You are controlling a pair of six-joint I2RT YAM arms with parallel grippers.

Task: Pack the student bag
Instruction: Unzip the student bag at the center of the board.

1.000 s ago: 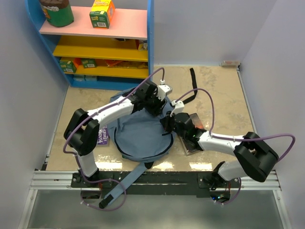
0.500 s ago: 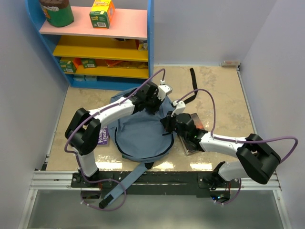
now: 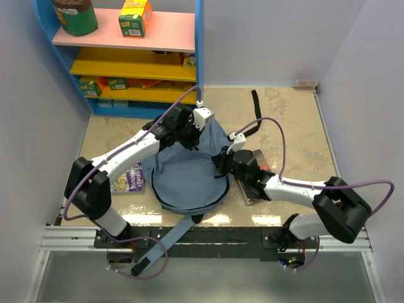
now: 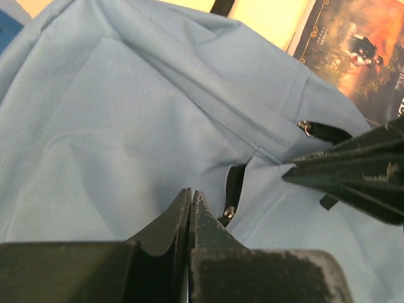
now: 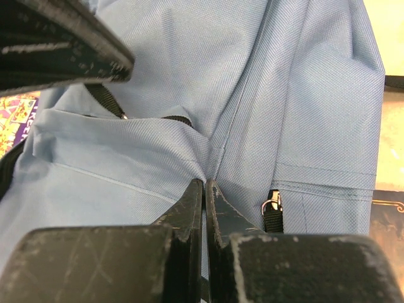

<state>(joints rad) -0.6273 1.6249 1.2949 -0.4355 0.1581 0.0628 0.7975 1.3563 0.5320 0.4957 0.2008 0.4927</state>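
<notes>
My right gripper is pinning down the cloth next to the black zip opening (image 4: 235,184), so my left gripper should go on pulling the metal pull (image 4: 228,213) until the opening gets near the bag's side edge.
The student bag (image 3: 189,177), a slate-blue fabric backpack, lies flat in the middle of the table and fills both wrist views (image 4: 158,113) (image 5: 284,82). My left gripper (image 3: 188,137) is at the bag's upper middle, its jaws pressed together on the zip's (image 4: 191,193) metal pull. My right gripper (image 3: 222,165) is at the bag's right side, shut on a gathered crease of the fabric (image 5: 205,183). A black zip opening with a metal pull (image 4: 230,211) gapes between the two grippers. The right gripper's fingers (image 4: 353,177) show in the left wrist view.
A dark-covered book (image 3: 260,183) lies under my right arm. A purple printed item (image 3: 129,178) lies left of the bag. A black strap (image 3: 255,107) trails across the far table. A blue shelf unit (image 3: 126,63) holding boxes stands at the back left. One bag strap (image 3: 167,243) hangs over the near edge.
My left gripper has closed and moved left along the zip across the bag. The right gripper has stayed shut in place.
</notes>
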